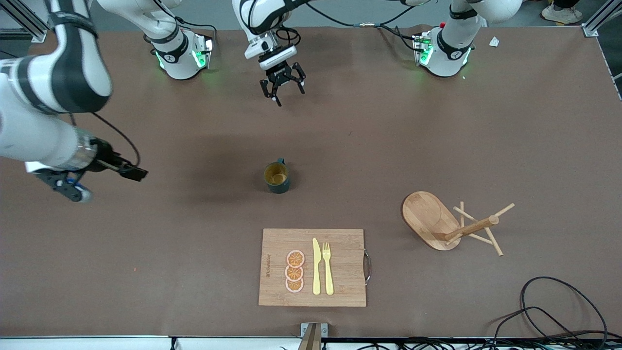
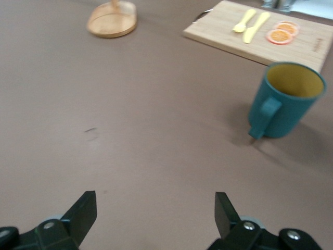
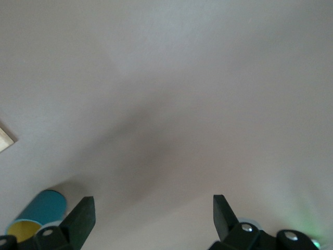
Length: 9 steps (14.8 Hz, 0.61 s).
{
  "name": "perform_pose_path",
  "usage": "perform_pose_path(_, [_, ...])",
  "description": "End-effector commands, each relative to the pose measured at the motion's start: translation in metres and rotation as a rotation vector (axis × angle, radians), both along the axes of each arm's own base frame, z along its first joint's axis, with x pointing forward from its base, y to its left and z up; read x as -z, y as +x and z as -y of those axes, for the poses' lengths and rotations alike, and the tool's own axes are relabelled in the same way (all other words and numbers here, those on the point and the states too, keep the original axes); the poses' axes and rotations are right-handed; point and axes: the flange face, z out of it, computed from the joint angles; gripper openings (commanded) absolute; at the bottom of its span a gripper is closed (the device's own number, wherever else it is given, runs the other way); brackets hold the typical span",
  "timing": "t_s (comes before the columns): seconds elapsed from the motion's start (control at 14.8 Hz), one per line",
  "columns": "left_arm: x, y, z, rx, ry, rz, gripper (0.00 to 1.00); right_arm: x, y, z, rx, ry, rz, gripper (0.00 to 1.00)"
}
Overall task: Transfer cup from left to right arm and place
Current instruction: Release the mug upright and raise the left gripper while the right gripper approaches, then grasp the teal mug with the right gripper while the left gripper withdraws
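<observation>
I am seeing the tan-gold inside all the way down to a round bottom, so I expect the dark teal cup (image 1: pixel 277 177) to be empty when I carry it.
The dark teal cup (image 1: pixel 277 177) stands upright on the brown table near the middle, its tan-gold inside showing and its little handle turned toward the robots' bases. My left gripper (image 1: pixel 283 92) hangs open and empty over the table between the bases, well apart from the cup. In the left wrist view the cup (image 2: pixel 283 101) is ahead of the open left gripper (image 2: pixel 156 208). My right gripper (image 1: pixel 73 189) is open and empty over the right arm's end of the table. In the right wrist view the cup (image 3: pixel 36 211) shows beside the open right gripper (image 3: pixel 153 208).
A wooden cutting board (image 1: pixel 340 267) with a yellow knife (image 1: pixel 316 267), a yellow fork (image 1: pixel 328 267) and orange slices (image 1: pixel 295 271) lies nearer the front camera than the cup. A wooden peg rack (image 1: pixel 452 223) is toward the left arm's end. Black cables (image 1: pixel 549 311) lie at the front corner.
</observation>
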Motion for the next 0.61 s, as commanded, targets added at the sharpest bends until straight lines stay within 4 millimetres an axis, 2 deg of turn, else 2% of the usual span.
perform_pose_path(0.0, [-0.068,0.031,-0.02,-0.124,-0.066,-0.068,1.0,0.015,-0.014,-0.042,0.11,0.0,0.005,1.0])
perform_pose_path(0.07, [-0.086,0.042,-0.029,-0.157,-0.069,-0.08,1.0,0.023,-0.019,-0.06,0.126,0.002,0.006,1.0])
perform_pose_path(0.34, [-0.181,0.091,-0.076,-0.181,-0.088,-0.21,1.0,0.06,-0.044,-0.13,0.134,0.004,0.058,1.0])
perform_pose_path(0.54, [-0.241,0.139,-0.117,-0.151,-0.102,-0.327,1.0,0.087,-0.055,-0.168,0.164,0.012,0.089,1.0])
